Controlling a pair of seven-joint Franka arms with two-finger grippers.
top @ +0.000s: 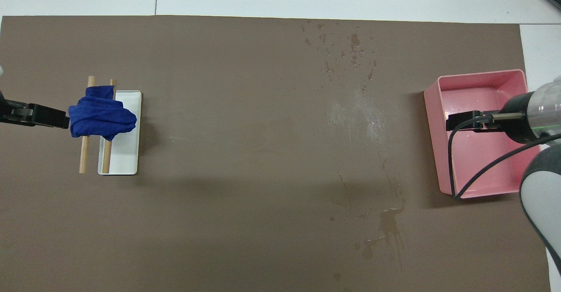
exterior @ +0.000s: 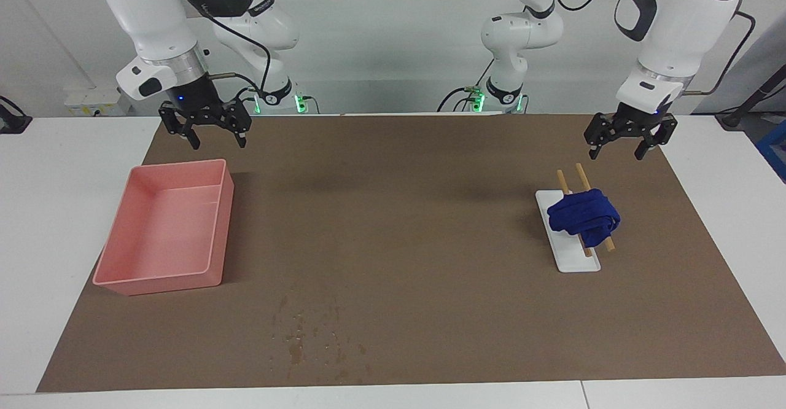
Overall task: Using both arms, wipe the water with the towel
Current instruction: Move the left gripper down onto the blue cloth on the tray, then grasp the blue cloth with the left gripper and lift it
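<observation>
My gripper will lift the blue towel (top: 101, 114) away in one clump and leave the wooden sticks (top: 107, 157) behind, because the towel just rests bunched across them.
The blue towel (exterior: 583, 215) lies bunched over the two wooden sticks of a white rack (exterior: 577, 260), toward the left arm's end of the table; it also shows in the overhead view (top: 101, 117). The water (exterior: 307, 329) is a patch of dark specks on the brown mat, farther from the robots than the pink tray, and shows in the overhead view (top: 346, 51). My left gripper (exterior: 629, 142) hangs open and empty in the air, beside the towel, at the rack's outer side. My right gripper (exterior: 216, 132) hangs open and empty over the tray, toward its inner side.
A pink tray (exterior: 159, 283) stands empty at the right arm's end of the mat, also seen from overhead (top: 477, 75). A wet smear with a dark blotch (top: 388, 226) runs on the mat beside the tray, nearer the robots than the specks.
</observation>
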